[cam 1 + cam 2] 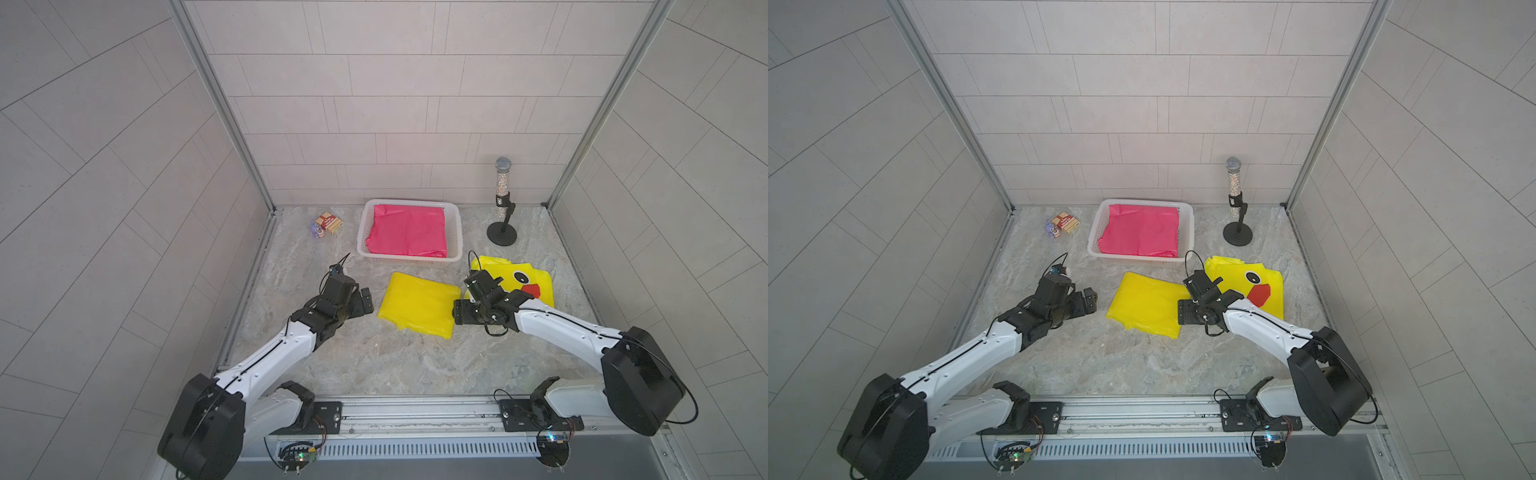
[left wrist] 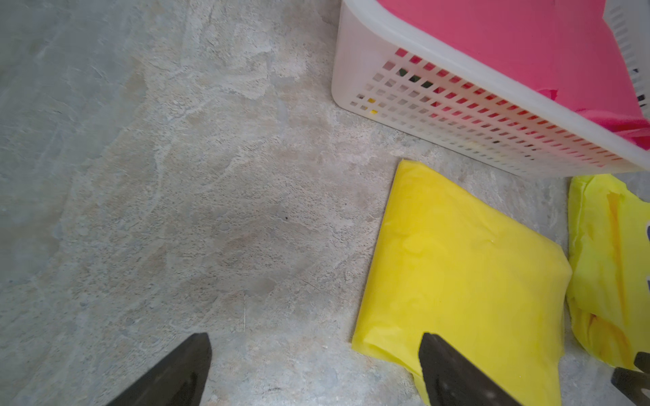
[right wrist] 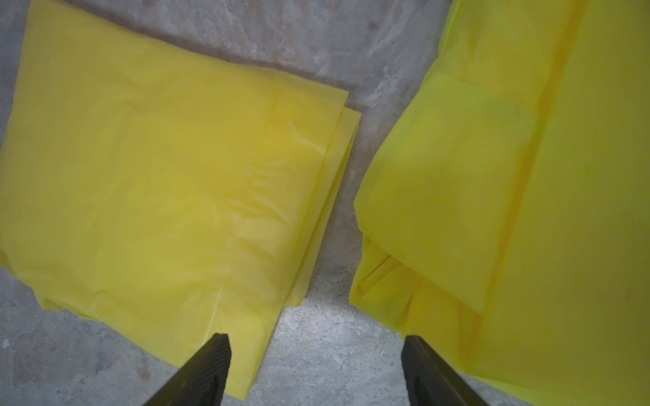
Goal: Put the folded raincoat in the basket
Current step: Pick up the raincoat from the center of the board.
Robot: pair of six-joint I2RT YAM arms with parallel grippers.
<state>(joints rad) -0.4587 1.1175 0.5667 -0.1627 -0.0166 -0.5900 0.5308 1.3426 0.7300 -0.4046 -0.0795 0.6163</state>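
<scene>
I should keep lowering my right gripper until its fingers are on both sides of the plain yellow raincoat's edge (image 3: 292,277), because a clear gap (image 3: 333,260) separates the plain yellow raincoat from the duck-face one.
The white perforated basket (image 1: 409,260) (image 1: 1133,260) (image 2: 457,116) stands at the back middle with a pink folded raincoat (image 1: 409,230) (image 1: 1140,232) (image 2: 510,38) lying in it. In front of it a plain yellow folded raincoat (image 1: 417,303) (image 1: 1144,305) (image 2: 464,267) (image 3: 158,182) lies flat on the table. My left gripper (image 1: 366,302) (image 1: 1089,300) (image 2: 314,339) is open just left of that raincoat, holding nothing. My right gripper (image 1: 462,309) (image 1: 1187,311) (image 3: 316,339) is open over the gap at its right edge, empty.
A yellow raincoat with a duck face (image 1: 519,278) (image 1: 1254,278) (image 2: 605,263) (image 3: 527,175) lies right of the plain one. A glittery microphone on a black stand (image 1: 502,199) is at the back right. A small box and toy (image 1: 328,223) sit back left. Tiled walls enclose three sides.
</scene>
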